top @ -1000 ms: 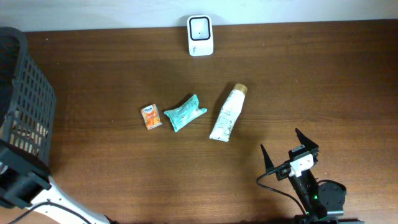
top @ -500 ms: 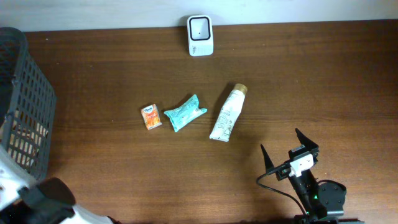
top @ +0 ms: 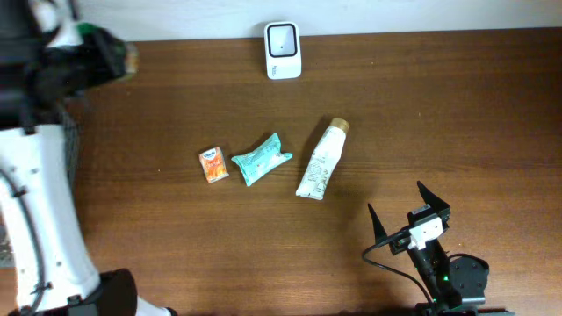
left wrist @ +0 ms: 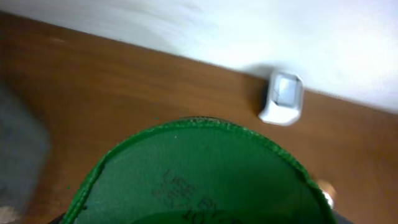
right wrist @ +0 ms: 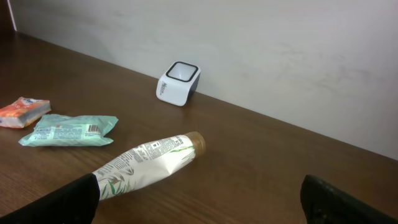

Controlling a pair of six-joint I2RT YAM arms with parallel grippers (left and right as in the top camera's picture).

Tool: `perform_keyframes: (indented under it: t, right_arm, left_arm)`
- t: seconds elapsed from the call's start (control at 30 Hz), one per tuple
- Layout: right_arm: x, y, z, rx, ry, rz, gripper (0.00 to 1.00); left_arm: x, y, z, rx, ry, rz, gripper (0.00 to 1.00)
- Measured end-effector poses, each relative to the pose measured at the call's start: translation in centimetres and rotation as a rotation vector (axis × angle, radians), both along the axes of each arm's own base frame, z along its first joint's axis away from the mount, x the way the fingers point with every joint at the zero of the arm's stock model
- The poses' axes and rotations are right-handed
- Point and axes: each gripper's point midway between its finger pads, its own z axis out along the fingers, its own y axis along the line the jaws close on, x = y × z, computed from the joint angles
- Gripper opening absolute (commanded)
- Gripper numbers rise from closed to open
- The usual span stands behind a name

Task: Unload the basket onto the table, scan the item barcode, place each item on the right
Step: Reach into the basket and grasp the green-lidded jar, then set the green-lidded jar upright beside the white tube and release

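The spot (top: 298, 132) by the white tube's cap is free. My left gripper keeps carrying the green-lidded jar there until the jar's bottom touches the wood (top: 297, 139).
A green-lidded jar (left wrist: 199, 177) with dark printed lettering fills the lower part of the left wrist view and hides the fingers. My left gripper (top: 107, 54) is raised over the table's far left corner, blurred, shut on this jar. The white barcode scanner (top: 283, 50) stands at the table's back edge, also in the left wrist view, ahead and to the right of the jar. My right gripper (top: 395, 198) rests low at the front right, wide open and holding nothing, its black fingertips (right wrist: 68, 199) framing bare table.
In the middle of the table lie a white tube (top: 321, 159), a teal packet (top: 261, 159) and a small orange packet (top: 213, 164). The left arm's white body (top: 39, 211) covers the left edge, where a dark basket is mostly hidden.
The left arm has swung up from the front left corner by the basket to the far left corner, carrying the green-lidded jar. The right arm and the table items have not moved.
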Motion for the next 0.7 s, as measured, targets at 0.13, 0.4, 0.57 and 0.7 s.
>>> perform_keyframes:
  t: [0.13,0.4,0.57,0.7]
  right_arm:
    - [0.0,0.0,0.0,-0.001,0.0,0.0,0.98]
    - [0.0,0.0,0.0,0.0,0.0,0.0,0.98]
    - [0.0,0.0,0.0,0.0,0.0,0.0,0.98]
    - [0.0,0.0,0.0,0.0,0.0,0.0,0.98]
  left_arm:
    - [0.3,-5.7,-2.1,-0.007,0.074,-0.134,0.47]
    - [1.2,-14.7,-8.0,0.036,0.227,-0.327,0.45]
    - [2.3,-19.5,-13.3,0.072,0.326,-0.416,0.46]
    - [3.5,-24.1,-16.9,0.095,0.338,-0.492,0.46]
